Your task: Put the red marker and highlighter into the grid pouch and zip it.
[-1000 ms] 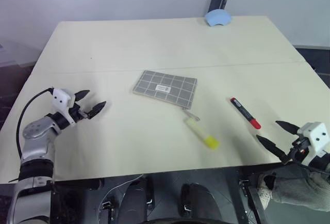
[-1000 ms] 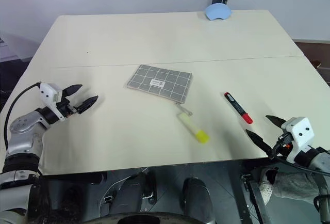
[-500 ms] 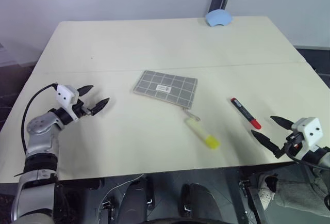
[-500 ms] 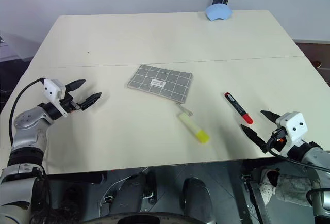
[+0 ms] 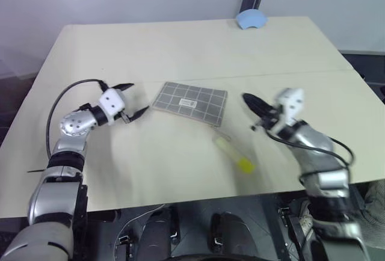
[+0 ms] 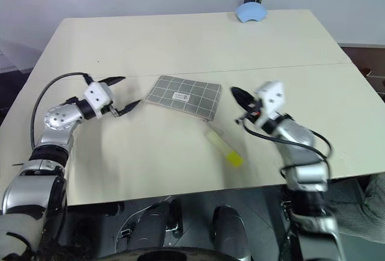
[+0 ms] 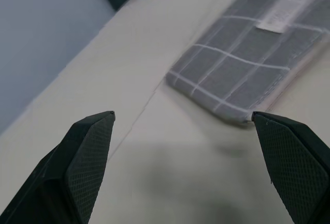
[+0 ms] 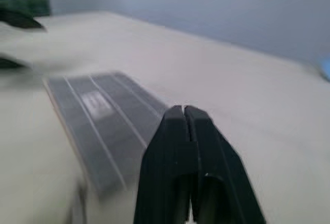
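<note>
I see the pull tab [image 5: 221,133] beside the highlighter, so the grid pouch's near edge [image 5: 185,116] will unzip as I pull the tab toward my left gripper.
The grid pouch [image 5: 191,100] lies flat in the middle of the table, grey with white lines and a small white label. My left gripper [image 5: 133,98] is open just left of the pouch's left end, apart from it; the left wrist view shows the pouch [image 7: 258,64] past the spread fingertips [image 7: 103,123]. My right gripper [image 5: 249,101] is shut on nothing, hovering just right of the pouch [image 8: 103,115]. The highlighter [image 5: 236,156], pale yellow with a brighter cap, lies nearer me, below the pouch's right corner. The red marker is hidden, likely under my right arm.
A small blue object [image 5: 251,18] sits at the table's far edge. The table [image 5: 180,50] is a wide cream surface, with a faint seam running across it behind the pouch.
My right arm swung in from the table's right front corner to beside the pouch, and its gripper shut. The left gripper moved right toward the pouch and rolled.
</note>
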Robot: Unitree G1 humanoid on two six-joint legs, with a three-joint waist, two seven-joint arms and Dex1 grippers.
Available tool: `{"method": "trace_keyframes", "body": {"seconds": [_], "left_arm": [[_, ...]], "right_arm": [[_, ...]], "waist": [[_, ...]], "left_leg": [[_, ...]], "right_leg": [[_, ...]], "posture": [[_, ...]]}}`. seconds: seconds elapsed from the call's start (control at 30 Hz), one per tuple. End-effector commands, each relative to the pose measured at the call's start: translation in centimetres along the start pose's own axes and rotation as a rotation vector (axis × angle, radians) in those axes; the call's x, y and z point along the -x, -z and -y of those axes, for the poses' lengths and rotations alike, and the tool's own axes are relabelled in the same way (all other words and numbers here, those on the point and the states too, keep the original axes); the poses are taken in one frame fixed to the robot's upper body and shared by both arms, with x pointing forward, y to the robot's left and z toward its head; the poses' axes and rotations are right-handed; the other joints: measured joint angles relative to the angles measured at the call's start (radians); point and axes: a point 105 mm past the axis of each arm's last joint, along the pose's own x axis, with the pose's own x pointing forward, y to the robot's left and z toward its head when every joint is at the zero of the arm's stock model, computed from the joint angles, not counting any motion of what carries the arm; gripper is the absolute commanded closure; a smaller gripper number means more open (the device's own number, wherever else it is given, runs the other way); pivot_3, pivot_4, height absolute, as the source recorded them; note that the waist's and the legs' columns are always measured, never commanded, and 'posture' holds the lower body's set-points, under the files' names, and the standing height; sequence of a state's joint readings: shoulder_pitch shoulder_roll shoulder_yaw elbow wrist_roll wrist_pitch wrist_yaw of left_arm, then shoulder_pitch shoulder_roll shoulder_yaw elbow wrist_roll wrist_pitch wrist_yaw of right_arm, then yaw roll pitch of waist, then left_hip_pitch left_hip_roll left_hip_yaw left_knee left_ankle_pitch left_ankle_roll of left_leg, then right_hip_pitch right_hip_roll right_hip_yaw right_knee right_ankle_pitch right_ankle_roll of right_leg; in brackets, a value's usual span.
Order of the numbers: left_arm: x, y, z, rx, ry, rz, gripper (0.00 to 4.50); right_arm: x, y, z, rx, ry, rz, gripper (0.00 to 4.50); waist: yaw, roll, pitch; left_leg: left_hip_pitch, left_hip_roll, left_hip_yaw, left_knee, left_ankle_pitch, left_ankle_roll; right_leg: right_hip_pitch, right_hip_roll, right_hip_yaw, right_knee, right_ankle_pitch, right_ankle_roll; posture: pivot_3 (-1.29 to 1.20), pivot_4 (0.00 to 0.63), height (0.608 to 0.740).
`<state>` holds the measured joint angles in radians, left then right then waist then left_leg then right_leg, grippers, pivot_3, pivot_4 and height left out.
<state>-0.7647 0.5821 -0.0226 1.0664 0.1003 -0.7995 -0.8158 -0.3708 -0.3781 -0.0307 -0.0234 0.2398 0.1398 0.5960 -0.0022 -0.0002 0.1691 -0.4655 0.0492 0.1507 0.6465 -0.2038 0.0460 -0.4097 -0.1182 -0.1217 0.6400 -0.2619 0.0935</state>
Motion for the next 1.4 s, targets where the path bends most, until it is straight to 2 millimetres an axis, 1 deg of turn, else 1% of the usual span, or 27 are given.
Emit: {"method": "trace_keyframes", "body": {"seconds": [0.03, 0.07, 0.2, 0.27, 0.37, 0.47, 0.57, 0.7, 0.8, 0.9, 1.03, 1.1, 1.17, 1.2, 1.33, 1.37, 1.4], "left_arm": [[-0.4, -0.7, -0.5, -0.144, 0.032, -0.005, 0.0], [-0.5, -0.7, -0.2, -0.182, 0.062, -0.009, 0.0], [-1.3, -0.8, 0.3, -0.257, 0.092, -0.023, 0.0], [-1.8, -0.9, 0.4, -0.265, 0.087, -0.021, 0.0], [-2.5, -1.2, 0.7, -0.299, 0.096, -0.017, 0.0], [-3.0, -1.2, 1.2, -0.353, 0.119, -0.026, 0.0], [-2.9, -0.8, 1.7, -0.425, 0.152, -0.048, 0.0], [-3.1, -0.3, 1.2, -0.476, 0.124, -0.088, 0.0], [-3.9, -0.4, 1.2, -0.495, 0.106, -0.094, 0.0], [-5.2, -0.6, 2.0, -0.535, 0.123, -0.1, 0.0], [-5.9, -0.6, 3.0, -0.48, 0.168, -0.112, 0.0], [-6.0, -0.5, 3.6, -0.445, 0.202, -0.112, 0.55], [-6.0, -0.5, 3.9, -0.431, 0.217, -0.11, 1.36], [-6.0, -0.5, 3.9, -0.425, 0.22, -0.111, 1.96], [-5.7, -0.3, 3.7, -0.396, 0.219, -0.119, 4.04], [-5.6, -0.2, 3.6, -0.383, 0.219, -0.121, 4.48], [-5.5, -0.2, 3.6, -0.369, 0.218, -0.122, 4.48]], "right_arm": [[-1.9, 1.2, 0.1, 0.076, 0.014, -0.04, 4.45], [-2.5, 1.5, -0.4, 0.066, -0.003, -0.048, 4.45], [-4.5, 4.2, -3.5, 0.081, -0.112, -0.129, 4.45], [-5.1, 5.3, -4.3, 0.117, -0.137, -0.173, 4.45], [-5.6, 6.5, -4.1, 0.125, -0.113, -0.223, 4.45], [-5.4, 7.6, -3.3, 0.181, -0.103, -0.283, 4.45], [-5.0, 7.7, -2.7, 0.191, -0.095, -0.293, 4.45], [-4.3, 7.6, -2.2, 0.199, -0.102, -0.296, 4.45], [-3.9, 7.5, -2.4, 0.187, -0.106, -0.292, 4.45], [-3.6, 7.4, -3.0, 0.168, -0.122, -0.282, 4.45], [-3.4, 6.8, -2.7, 0.142, -0.1, -0.266, 4.45], [-3.3, 6.5, -2.5, 0.137, -0.089, -0.26, 4.5], [-3.3, 6.3, -2.3, 0.123, -0.079, -0.251, 4.5], [-3.3, 6.2, -2.3, 0.124, -0.079, -0.251, 4.5], [-3.3, 6.0, -2.5, 0.127, -0.083, -0.244, 4.5], [-3.3, 5.9, -2.5, 0.125, -0.081, -0.243, 4.5], [-3.3, 5.9, -2.5, 0.125, -0.08, -0.243, 4.5]], "waist": [[0.003, -0.001, 0.0], [0.004, -0.001, 0.0], [-0.001, -0.001, 0.001], [-0.009, -0.001, 0.001], [-0.013, -0.001, 0.001], [-0.011, -0.001, 0.001], [-0.01, -0.001, 0.0], [-0.009, -0.001, 0.0], [-0.008, -0.001, 0.0], [-0.006, -0.001, 0.0], [-0.007, -0.001, -0.001], [-0.007, -0.001, -0.001], [-0.007, -0.001, -0.001], [-0.007, -0.001, -0.001], [-0.01, -0.001, -0.001], [-0.011, -0.001, -0.001], [-0.012, -0.001, -0.001]], "left_leg": [[0.0, 0.0, 0.002, 0.001, 0.001, -0.001], [-0.001, 0.0, 0.004, 0.002, 0.002, -0.002], [0.0, 0.0, 0.008, 0.004, 0.0, 0.0], [0.001, 0.001, 0.007, 0.004, -0.001, 0.002], [0.001, 0.001, 0.007, 0.004, 0.0, 0.001], [0.002, 0.002, 0.007, 0.004, 0.0, 0.001], [0.003, 0.002, 0.007, 0.004, 0.0, 0.001], [0.003, 0.002, 0.007, 0.004, 0.0, 0.001], [0.004, 0.002, 0.007, 0.004, 0.0, 0.001], [0.004, 0.002, 0.007, 0.004, 0.0, 0.001], [0.004, 0.002, 0.006, 0.005, 0.0, 0.001], [0.004, 0.002, 0.006, 0.005, 0.0, 0.0], [0.004, 0.002, 0.006, 0.005, 0.0, 0.001], [0.004, 0.002, 0.006, 0.005, 0.0, 0.001], [0.003, 0.002, 0.006, 0.004, 0.0, 0.001], [0.004, 0.002, 0.006, 0.004, 0.0, 0.001], [0.004, 0.002, 0.006, 0.004, 0.0, 0.001]], "right_leg": [[-0.001, 0.0, 0.0, 0.002, 0.0, 0.001], [-0.002, -0.001, 0.0, 0.004, -0.001, 0.001], [-0.004, -0.001, 0.002, 0.006, -0.001, 0.002], [-0.004, -0.001, 0.002, 0.008, -0.001, 0.002], [-0.004, -0.001, 0.002, 0.01, -0.001, 0.002], [-0.004, -0.001, 0.003, 0.01, -0.001, 0.002], [-0.003, -0.001, 0.003, 0.01, -0.001, 0.002], [-0.003, -0.001, 0.003, 0.01, -0.001, 0.002], [-0.003, -0.001, 0.003, 0.01, -0.001, 0.002], [-0.003, -0.001, 0.003, 0.011, -0.001, 0.002], [-0.003, -0.001, 0.003, 0.01, -0.001, 0.002], [-0.003, -0.001, 0.003, 0.01, -0.001, 0.001], [-0.004, -0.002, 0.003, 0.01, -0.001, 0.001], [-0.004, -0.002, 0.003, 0.01, -0.001, 0.001], [-0.003, -0.002, 0.003, 0.01, -0.001, 0.002], [-0.003, -0.002, 0.003, 0.01, -0.001, 0.002], [-0.003, -0.002, 0.003, 0.01, -0.001, 0.002]], "posture": [[0.0, 0.15, 0.74], [0.0, 0.15, 0.74], [0.0, 0.15, 0.74], [0.0, 0.15, 0.74], [0.0, 0.15, 0.74], [0.0, 0.15, 0.74], [0.0, 0.15, 0.74], [0.0, 0.15, 0.74], [0.0, 0.15, 0.74], [0.0, 0.15, 0.74], [0.0, 0.15, 0.74], [0.0, 0.15, 0.74], [0.0, 0.15, 0.74], [0.0, 0.15, 0.74], [0.0, 0.15, 0.74], [0.0, 0.15, 0.74], [0.0, 0.15, 0.74]]}}
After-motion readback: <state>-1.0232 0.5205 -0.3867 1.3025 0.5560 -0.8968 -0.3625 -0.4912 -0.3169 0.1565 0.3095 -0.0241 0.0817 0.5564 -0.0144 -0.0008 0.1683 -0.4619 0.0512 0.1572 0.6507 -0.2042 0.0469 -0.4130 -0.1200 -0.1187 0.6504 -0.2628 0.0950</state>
